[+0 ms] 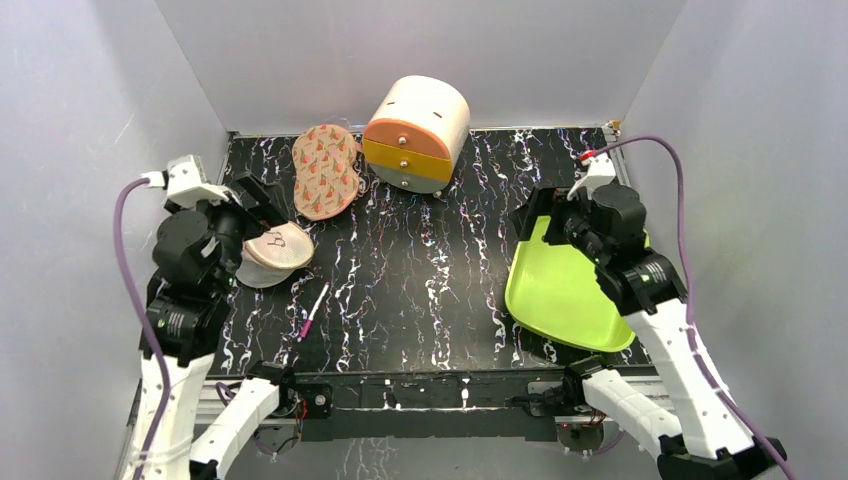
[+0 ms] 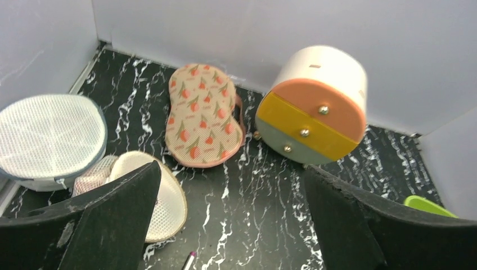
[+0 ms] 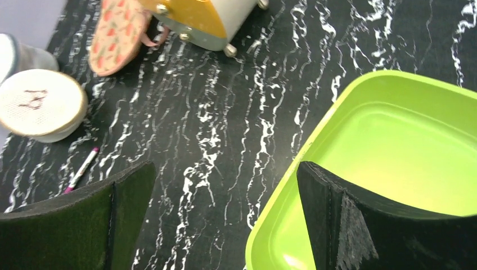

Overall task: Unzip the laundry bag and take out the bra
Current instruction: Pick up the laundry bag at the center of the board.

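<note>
The laundry bag's marked top [image 1: 278, 242] faces up, and its left rim is clear. My left gripper should keep going down with its fingers open until they are on both sides of that rim.
The laundry bag [image 1: 276, 255] is a round pale mesh pouch with a dark stitched mark on top, lying at the table's left. It also shows in the left wrist view [image 2: 166, 197], partly behind my left finger [image 2: 112, 219], and in the right wrist view [image 3: 40, 104]. I cannot tell whether its zip is open or closed. No red bra shows in any view. My left gripper [image 1: 252, 205] is open and empty, hovering high above and behind the bag. My right gripper [image 1: 537, 225] is open and empty over the left rim of the green tray [image 1: 560, 295].
A beige carrot-print pad [image 1: 325, 170] and a round drawer box [image 1: 415, 135] stand at the back. A flat white mesh case with a grey side [image 2: 48, 135] lies at the far left. A pink pen [image 1: 312, 312] lies near the front.
</note>
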`<state>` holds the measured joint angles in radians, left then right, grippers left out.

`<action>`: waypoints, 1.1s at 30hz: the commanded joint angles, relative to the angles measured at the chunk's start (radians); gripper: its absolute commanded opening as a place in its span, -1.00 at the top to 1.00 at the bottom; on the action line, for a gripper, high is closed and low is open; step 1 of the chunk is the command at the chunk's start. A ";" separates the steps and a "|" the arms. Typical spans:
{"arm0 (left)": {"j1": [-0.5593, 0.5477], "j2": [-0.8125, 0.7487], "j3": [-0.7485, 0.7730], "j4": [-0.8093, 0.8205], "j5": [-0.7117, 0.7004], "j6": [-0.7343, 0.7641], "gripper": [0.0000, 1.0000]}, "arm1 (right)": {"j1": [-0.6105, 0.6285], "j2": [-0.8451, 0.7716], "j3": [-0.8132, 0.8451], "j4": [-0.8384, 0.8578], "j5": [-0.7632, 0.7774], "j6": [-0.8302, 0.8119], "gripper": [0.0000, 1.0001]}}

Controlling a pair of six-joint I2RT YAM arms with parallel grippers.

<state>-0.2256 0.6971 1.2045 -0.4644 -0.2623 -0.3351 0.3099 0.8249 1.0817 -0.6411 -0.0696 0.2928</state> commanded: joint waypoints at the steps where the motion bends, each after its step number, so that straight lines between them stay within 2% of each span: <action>1: 0.058 0.060 -0.046 0.030 0.060 -0.015 -0.97 | -0.030 0.051 -0.038 0.129 0.067 0.043 -0.96; 16: 0.180 0.302 -0.120 -0.009 0.172 -0.001 -0.97 | -0.058 0.191 -0.129 0.308 0.043 0.161 -0.96; 22: 0.195 0.372 -0.073 -0.060 0.124 0.036 -0.97 | -0.061 0.195 -0.138 0.370 -0.087 0.144 -0.96; 28: 0.200 0.499 0.013 -0.172 -0.054 0.069 -0.97 | -0.063 0.212 -0.130 0.402 -0.198 0.131 -0.96; 33: 0.204 0.606 0.079 -0.237 -0.136 0.077 -0.97 | -0.063 0.232 -0.129 0.412 -0.262 0.131 -0.96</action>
<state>-0.0311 1.2583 1.2278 -0.6132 -0.2916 -0.2829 0.2523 1.0451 0.9417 -0.3084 -0.2520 0.4316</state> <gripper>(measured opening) 0.983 0.980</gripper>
